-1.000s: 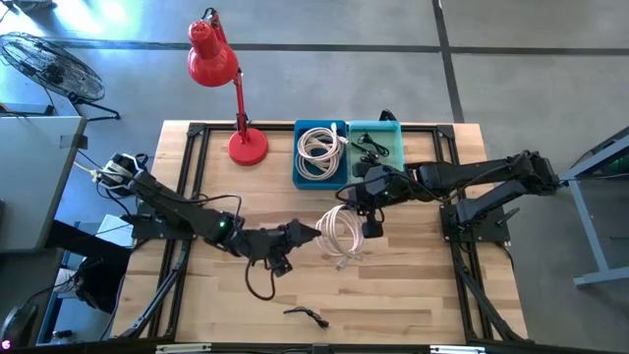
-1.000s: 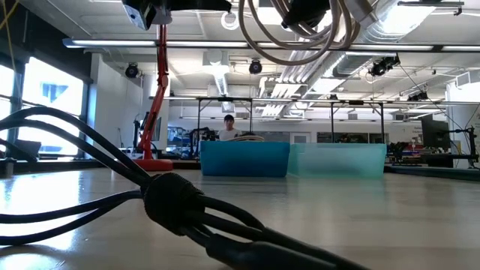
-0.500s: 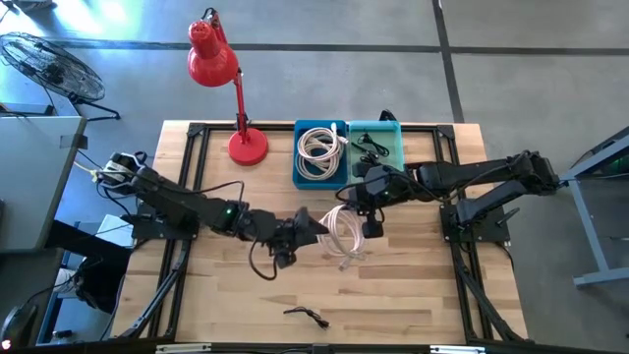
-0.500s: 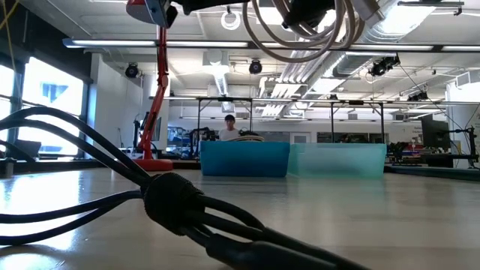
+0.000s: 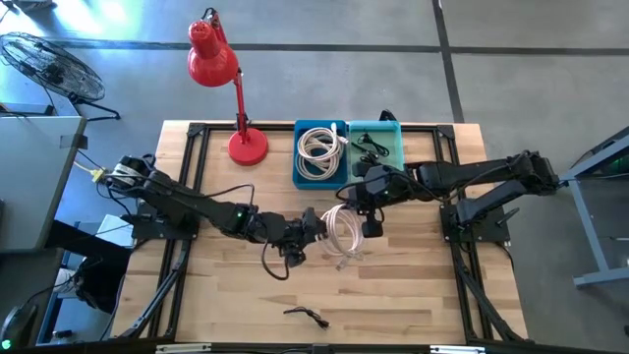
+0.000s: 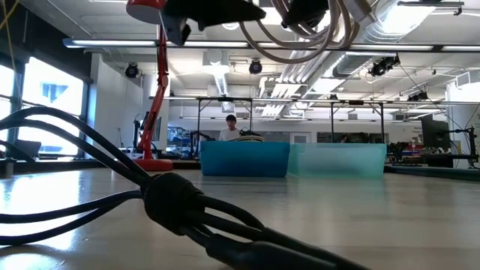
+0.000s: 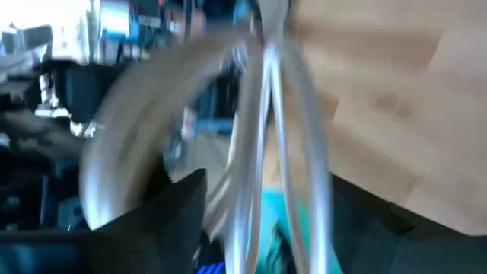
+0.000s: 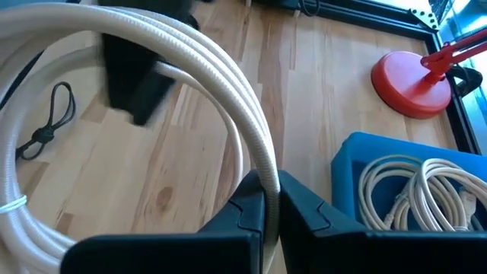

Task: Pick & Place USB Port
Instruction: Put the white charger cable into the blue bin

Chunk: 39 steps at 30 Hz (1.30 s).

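My left gripper should take the coil (image 5: 344,229) first and then place it, because the white cable coil is in my right gripper and the blue bin (image 5: 320,155) is on my left gripper's side.
A white cable coil (image 5: 341,231) hangs from my right gripper (image 5: 360,207) above the table's middle. The low view shows the white cable coil (image 6: 300,45) lifted clear of the wood. In the right wrist view my right gripper (image 8: 270,194) is shut on one strand. My left gripper (image 5: 315,224) has come level from the table's left, right up to the coil's left side. In the blurred left wrist view my left gripper (image 7: 259,228) is open, with coil strands (image 7: 262,144) between its fingers. My right gripper pinches a strand of the coil's upper part (image 8: 262,171) between its two fingers, coming from above. The coil hangs below the fingers in loose loops, clear of the table. My left gripper has strands between its open fingers; whether it touches them cannot be told.
A blue bin (image 5: 298,157) with white cables and a teal bin (image 5: 397,147) with black cables stand at the far edge. A red lamp (image 5: 246,146) stands left of them. A black cable (image 5: 307,315) lies near the near edge, also in the low view's foreground (image 6: 165,202).
My left gripper has moved toward the table's right, from just short of the coil up to its left side. The coil and my right gripper have stayed where they were.
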Each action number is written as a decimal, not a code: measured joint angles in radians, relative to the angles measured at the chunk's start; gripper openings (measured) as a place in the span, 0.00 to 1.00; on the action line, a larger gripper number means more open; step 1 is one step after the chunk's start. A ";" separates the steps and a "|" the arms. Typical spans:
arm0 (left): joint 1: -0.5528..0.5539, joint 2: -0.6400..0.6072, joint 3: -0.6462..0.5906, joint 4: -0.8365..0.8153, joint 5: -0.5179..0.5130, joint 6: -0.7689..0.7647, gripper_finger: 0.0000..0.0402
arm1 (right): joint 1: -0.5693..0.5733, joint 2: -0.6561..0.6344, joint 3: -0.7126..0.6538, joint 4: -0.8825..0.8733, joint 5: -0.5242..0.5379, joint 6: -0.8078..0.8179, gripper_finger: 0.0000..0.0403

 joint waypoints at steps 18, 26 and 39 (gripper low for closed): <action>-0.001 0.026 0.019 0.013 -0.296 0.093 0.02 | 0.028 0.000 0.000 -0.005 -0.016 0.071 0.24; -0.001 0.025 0.019 -0.002 -0.414 0.117 0.01 | 0.060 -0.009 0.000 -0.013 0.156 0.097 0.43; 0.050 0.018 0.078 -0.049 -0.746 0.454 0.00 | 0.115 -0.158 0.000 -0.184 0.507 0.187 0.45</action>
